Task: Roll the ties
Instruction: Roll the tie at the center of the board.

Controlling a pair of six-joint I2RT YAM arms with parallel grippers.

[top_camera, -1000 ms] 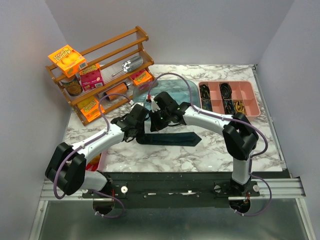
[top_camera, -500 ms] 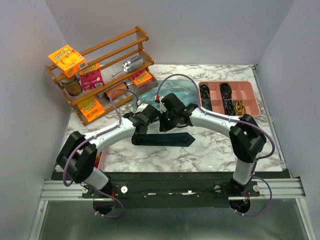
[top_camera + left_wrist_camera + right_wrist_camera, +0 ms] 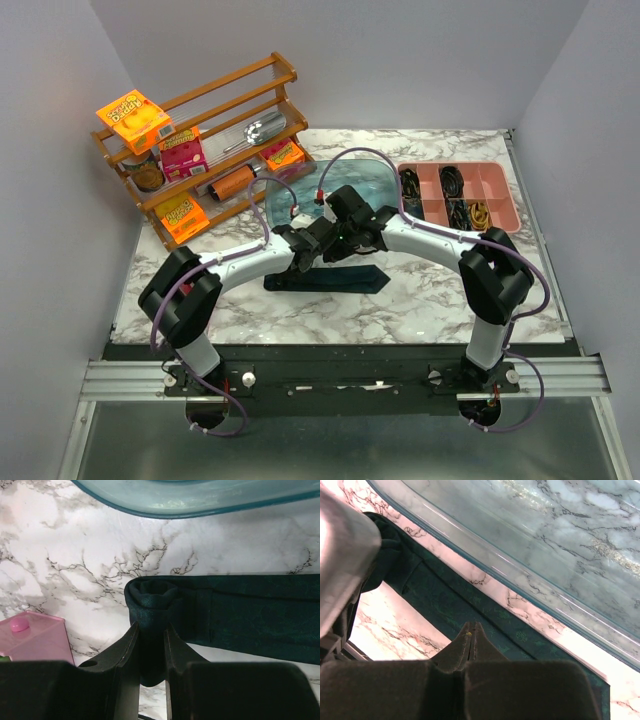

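The tie's roll (image 3: 152,597) sits bunched and loose, so my left gripper should open and retake it while my right gripper steadies the flat tie (image 3: 201,612) beside the roll.
The dark teal tie (image 3: 335,280) lies flat on the marble table in front of the blue tub (image 3: 350,185). Its left end is wound into a small roll. My left gripper (image 3: 303,256) is shut on that roll; in the left wrist view the roll (image 3: 150,602) sits between the fingers (image 3: 129,652), and the rest of the tie (image 3: 250,617) runs off to the right. My right gripper (image 3: 345,238) is shut and empty. In the right wrist view its tips (image 3: 471,627) are over the flat tie (image 3: 445,597); whether they touch it I cannot tell.
The tub's rim (image 3: 530,587) runs just behind the tie. A pink compartment tray (image 3: 495,190) with small dark items stands at the back right. A wooden rack (image 3: 200,150) with boxes and cans stands at the back left. A pink box (image 3: 35,640) lies near the left fingers.
My left gripper has tipped over to the right and still holds the same end of the tie. The right gripper has shifted slightly right.
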